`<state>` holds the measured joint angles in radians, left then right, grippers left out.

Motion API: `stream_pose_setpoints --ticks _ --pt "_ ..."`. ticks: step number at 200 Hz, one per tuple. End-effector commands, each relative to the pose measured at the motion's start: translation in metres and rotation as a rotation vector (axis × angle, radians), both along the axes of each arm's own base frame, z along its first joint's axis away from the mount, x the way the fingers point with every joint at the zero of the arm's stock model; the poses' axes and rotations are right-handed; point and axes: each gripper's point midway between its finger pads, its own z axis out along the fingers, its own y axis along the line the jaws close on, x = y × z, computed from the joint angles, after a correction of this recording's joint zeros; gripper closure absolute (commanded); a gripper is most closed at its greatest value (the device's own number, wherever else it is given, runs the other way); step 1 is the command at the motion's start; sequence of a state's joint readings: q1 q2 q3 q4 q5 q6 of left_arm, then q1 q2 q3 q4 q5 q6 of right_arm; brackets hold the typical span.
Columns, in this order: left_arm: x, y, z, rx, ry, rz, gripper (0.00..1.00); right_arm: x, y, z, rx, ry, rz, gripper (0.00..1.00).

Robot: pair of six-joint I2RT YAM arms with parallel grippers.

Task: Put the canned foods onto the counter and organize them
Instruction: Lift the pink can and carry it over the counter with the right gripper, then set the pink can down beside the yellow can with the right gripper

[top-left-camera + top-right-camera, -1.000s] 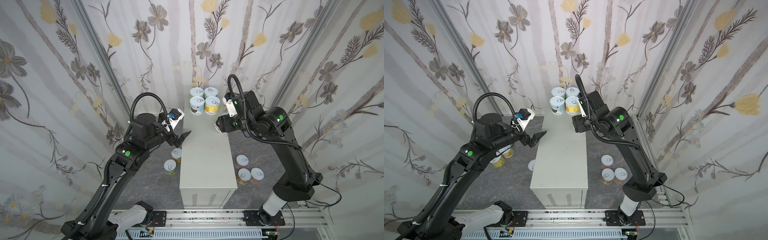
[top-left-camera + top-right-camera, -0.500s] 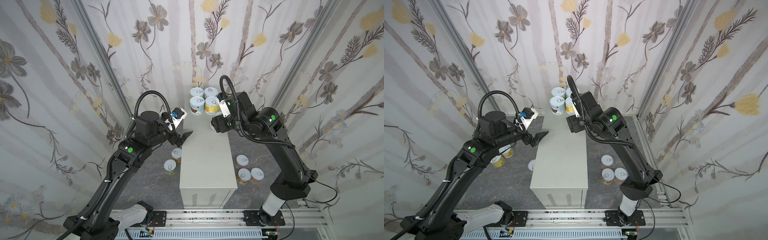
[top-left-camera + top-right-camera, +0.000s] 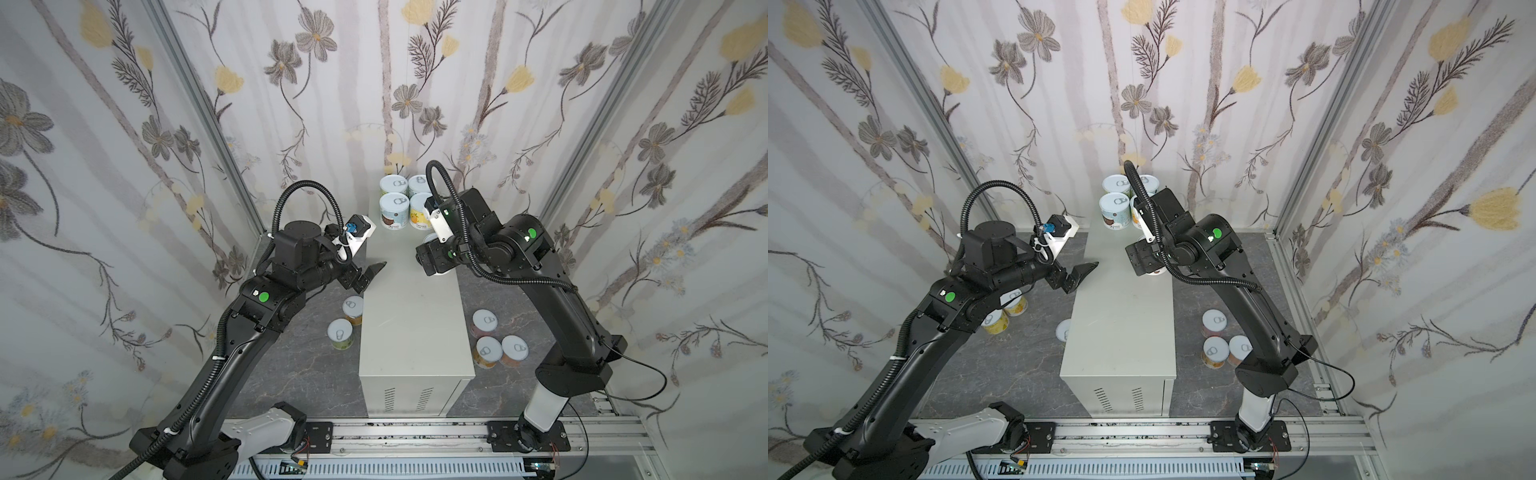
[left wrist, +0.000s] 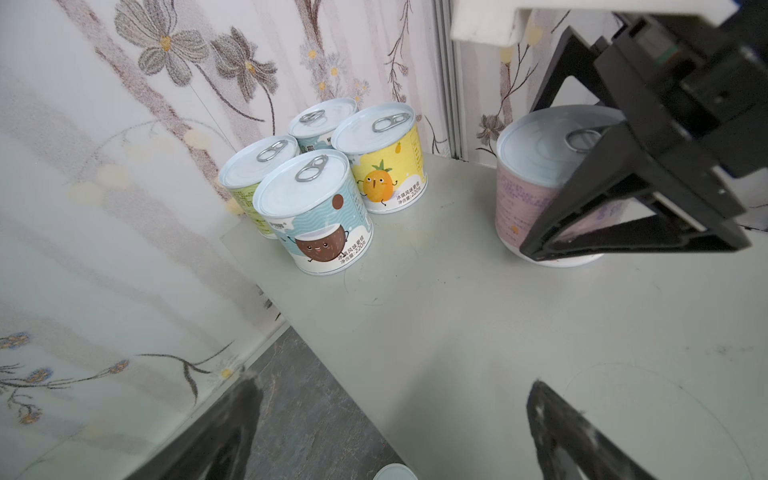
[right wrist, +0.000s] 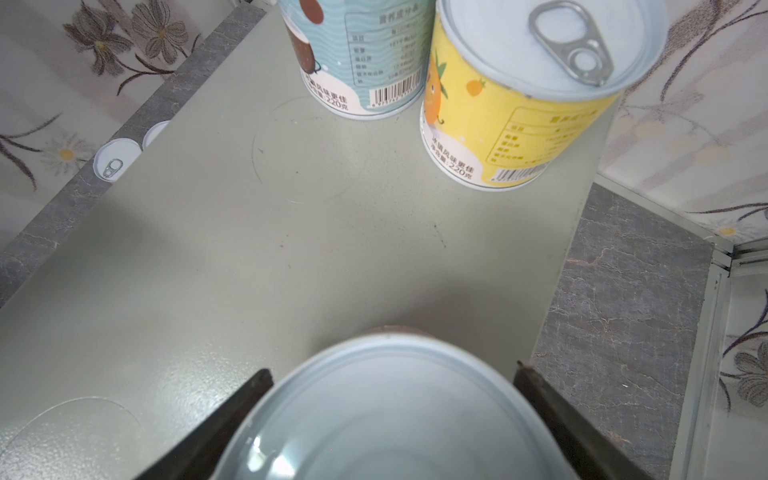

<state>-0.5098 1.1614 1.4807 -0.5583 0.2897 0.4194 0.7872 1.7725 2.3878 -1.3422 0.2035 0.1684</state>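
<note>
A gap separates the pineapple can from the pink can, so my right gripper should open, grip the pink can at a flatter angle and push it closer.
The counter is a pale grey-beige box running down the middle in both top views. Several canned foods stand grouped at its far end, among them a coconut can and a pineapple can. A pink can stands upright on the counter just in front of them. My right gripper is open and straddles it, a finger on each side of its lid. My left gripper hangs open and empty over the counter's left edge.
On the dark marbled floor, four cans stand left of the counter and three stand right of it. Flowered walls close in on three sides. A metal rail runs along the front.
My right arm carried the pink can toward the far group and set it on the counter, and its jaws spread wide. My left arm shifted slightly, still open.
</note>
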Motion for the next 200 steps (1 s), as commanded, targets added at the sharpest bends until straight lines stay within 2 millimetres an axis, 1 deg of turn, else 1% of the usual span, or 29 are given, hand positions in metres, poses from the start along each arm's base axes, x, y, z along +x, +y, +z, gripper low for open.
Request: stream_pose_setpoints --ticks 1,24,46,49,50,52,60,64,71,75,77,82,104,105,106,112,125,137,157,171,182,200 --pt "-0.002 -0.003 0.002 0.003 -0.007 -0.02 0.0 -0.004 -0.002 0.008 0.008 -0.02 0.02 0.0" --pt "-0.001 -0.002 0.004 0.002 -0.01 -0.016 0.0 -0.005 -0.011 0.02 0.002 -0.075 0.014 0.0" --pt "-0.001 -0.001 0.004 0.005 -0.014 -0.009 0.0 -0.01 -0.018 0.018 0.006 -0.118 0.031 0.0" --pt "-0.001 -0.001 0.004 0.005 -0.014 -0.007 0.0 -0.008 -0.016 0.018 0.011 -0.127 0.031 0.0" --pt "-0.001 -0.001 0.004 0.006 -0.013 -0.008 0.0 -0.01 -0.018 0.022 0.021 -0.139 0.03 0.0" --pt "-0.001 -0.001 0.004 0.006 -0.013 -0.007 0.0 -0.012 -0.02 0.025 0.03 -0.151 0.03 0.0" --pt "0.0 0.0 0.004 0.008 -0.014 -0.006 0.0 -0.016 -0.02 0.021 0.041 -0.167 0.05 0.0" --pt "0.0 0.0 0.004 0.009 -0.016 -0.005 0.0 -0.017 -0.021 0.014 0.04 -0.168 0.059 0.0" --pt "0.001 0.0 0.004 0.011 -0.02 -0.002 0.0 -0.019 -0.022 0.009 0.051 -0.187 0.065 0.0" --pt "0.001 0.0 0.003 0.014 -0.019 0.0 0.0 -0.02 -0.023 0.008 0.058 -0.195 0.066 0.0" --pt "0.002 0.001 0.003 0.016 -0.018 0.001 0.0 -0.021 -0.024 0.014 0.073 -0.213 0.066 0.0" --pt "0.002 0.001 0.002 0.018 -0.015 0.004 0.0 -0.022 -0.025 0.008 0.074 -0.221 0.068 0.0" --pt "0.004 0.001 -0.003 0.027 -0.007 0.011 0.0 -0.028 -0.031 0.005 0.126 -0.275 0.071 0.0" --pt "0.004 0.001 -0.003 0.027 -0.007 0.011 0.0 -0.029 -0.031 0.008 0.136 -0.284 0.072 0.0" --pt "0.005 0.001 -0.002 0.027 -0.008 0.011 0.0 -0.029 -0.031 0.005 0.135 -0.282 0.074 0.0" --pt "0.005 0.001 -0.003 0.027 -0.006 0.011 0.0 -0.032 -0.03 0.006 0.157 -0.3 0.083 0.01" --pt "0.005 0.0 -0.003 0.027 -0.005 0.011 0.0 -0.037 -0.033 0.014 0.219 -0.354 0.094 0.01" --pt "0.006 0.0 -0.002 0.028 -0.006 0.011 0.0 -0.04 -0.034 0.014 0.26 -0.373 0.099 0.02" --pt "0.008 -0.001 -0.001 0.028 -0.007 0.009 0.0 -0.043 -0.031 0.016 0.312 -0.391 0.111 0.03" --pt "0.008 -0.002 -0.001 0.027 -0.004 0.006 0.0 -0.045 -0.028 0.022 0.355 -0.416 0.125 0.03" --pt "0.006 -0.003 0.003 0.015 -0.006 -0.002 0.0 -0.046 -0.027 0.028 0.385 -0.444 0.129 0.04" --pt "0.003 -0.004 0.01 0.002 -0.006 -0.017 0.0 -0.045 -0.027 0.031 0.396 -0.472 0.134 0.05"
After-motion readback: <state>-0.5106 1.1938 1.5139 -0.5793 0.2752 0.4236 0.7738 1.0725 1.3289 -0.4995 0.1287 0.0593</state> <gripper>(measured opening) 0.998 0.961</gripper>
